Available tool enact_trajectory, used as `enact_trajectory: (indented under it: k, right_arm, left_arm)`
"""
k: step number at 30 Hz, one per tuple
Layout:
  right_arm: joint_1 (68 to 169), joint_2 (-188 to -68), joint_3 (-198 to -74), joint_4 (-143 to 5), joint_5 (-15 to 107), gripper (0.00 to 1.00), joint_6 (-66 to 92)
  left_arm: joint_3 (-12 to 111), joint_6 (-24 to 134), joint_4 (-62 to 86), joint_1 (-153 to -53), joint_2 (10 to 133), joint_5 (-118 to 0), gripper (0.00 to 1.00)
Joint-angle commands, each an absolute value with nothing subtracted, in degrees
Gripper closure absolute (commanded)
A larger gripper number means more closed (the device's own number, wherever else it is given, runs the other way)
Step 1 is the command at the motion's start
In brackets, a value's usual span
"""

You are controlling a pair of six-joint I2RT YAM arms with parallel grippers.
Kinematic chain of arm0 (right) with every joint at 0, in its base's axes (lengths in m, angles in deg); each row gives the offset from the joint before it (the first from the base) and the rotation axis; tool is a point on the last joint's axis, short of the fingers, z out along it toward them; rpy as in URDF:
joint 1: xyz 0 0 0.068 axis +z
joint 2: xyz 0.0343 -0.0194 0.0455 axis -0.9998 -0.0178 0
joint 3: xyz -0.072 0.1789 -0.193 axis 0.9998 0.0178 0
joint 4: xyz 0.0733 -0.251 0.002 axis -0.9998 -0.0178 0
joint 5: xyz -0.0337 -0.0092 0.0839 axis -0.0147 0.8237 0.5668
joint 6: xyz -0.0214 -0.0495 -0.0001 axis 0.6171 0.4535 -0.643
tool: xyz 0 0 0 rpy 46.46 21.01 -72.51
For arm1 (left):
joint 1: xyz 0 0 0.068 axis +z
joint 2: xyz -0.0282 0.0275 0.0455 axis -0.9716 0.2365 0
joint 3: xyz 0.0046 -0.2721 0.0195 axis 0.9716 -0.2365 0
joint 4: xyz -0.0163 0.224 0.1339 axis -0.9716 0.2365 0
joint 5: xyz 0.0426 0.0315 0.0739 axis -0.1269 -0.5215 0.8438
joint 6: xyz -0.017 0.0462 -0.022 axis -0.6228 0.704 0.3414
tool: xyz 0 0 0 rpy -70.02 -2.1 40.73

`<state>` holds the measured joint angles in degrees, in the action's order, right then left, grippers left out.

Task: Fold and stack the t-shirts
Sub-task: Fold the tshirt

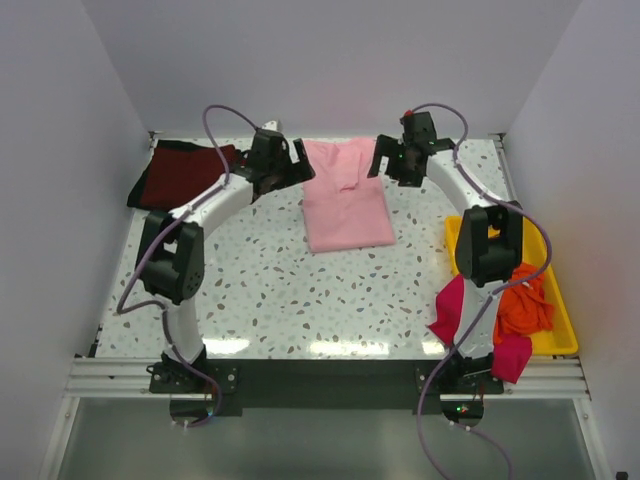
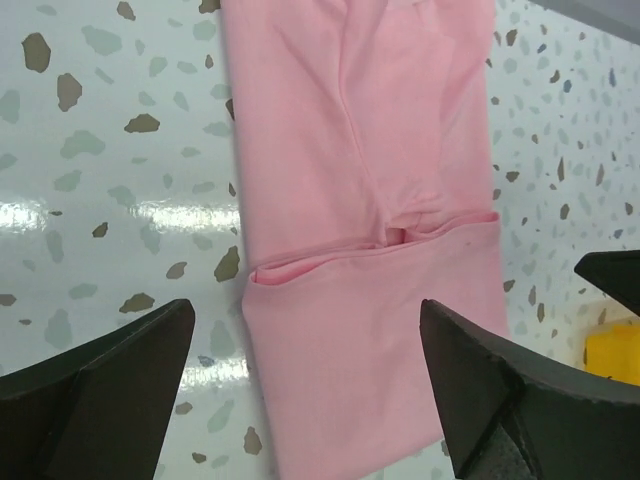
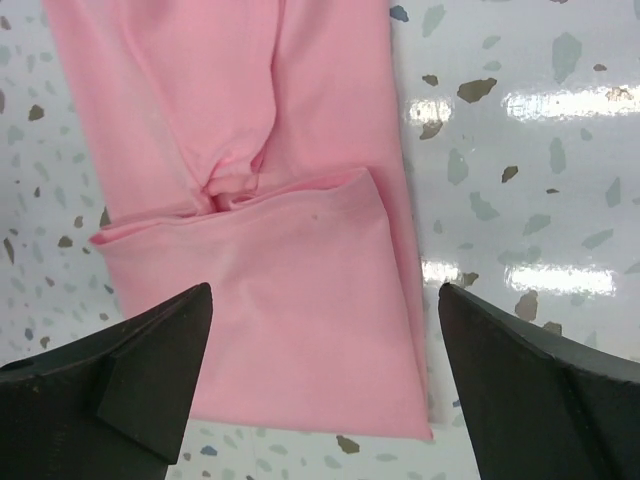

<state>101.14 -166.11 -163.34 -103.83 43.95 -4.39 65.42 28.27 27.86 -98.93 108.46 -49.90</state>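
The open fingers of the robot's left gripper are on both sides of the pink t-shirt's side edge, so the gripper should keep going along it to the free near corner and close there.
A pale pink t-shirt lies partly folded at the back middle of the table, its near end doubled over. My left gripper is open at its far left edge, and my right gripper is open at its far right edge. In the left wrist view the open gripper hangs above the pink shirt and holds nothing. In the right wrist view the open gripper hangs above the folded end of the pink shirt. A dark maroon shirt lies at the back left. Orange and magenta shirts lie bunched at the right.
A shallow yellow tray stands at the right edge under the orange shirt, and its corner shows in the left wrist view. The magenta shirt hangs over the tray's left rim and the table's front edge. White walls close in the back and both sides.
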Motion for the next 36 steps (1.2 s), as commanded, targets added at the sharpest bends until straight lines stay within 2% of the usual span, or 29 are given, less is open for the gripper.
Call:
enact_trajectory:
  k: [1, 8, 14, 24, 36]
  right_arm:
    - [101.11, -158.51, -160.48, -103.33, 46.51, 0.02, -1.8]
    - [101.11, -152.09, -144.22, -97.88, 49.41, 0.06, -2.68]
    - [101.11, -149.71, -135.16, -94.01, 50.82, 0.11, -4.0]
    - [101.11, -149.71, -129.27, -91.63, 50.12, 0.18, -4.44]
    - [101.11, -150.15, -126.45, -91.28, 49.68, 0.25, -4.79]
  left_arm:
    - [61.59, 30.76, 26.03, -99.0, 100.36, -50.58, 0.0]
    - [45.25, 31.37, 21.37, -100.39, 94.64, -56.65, 0.02]
    - [39.08, 31.02, 18.83, -102.51, 92.96, -57.79, 0.05]
    - [37.84, 29.53, 18.64, -106.2, 95.95, -56.3, 0.16]
    - [40.74, 28.56, 25.76, -110.42, 99.38, -48.85, 0.21]
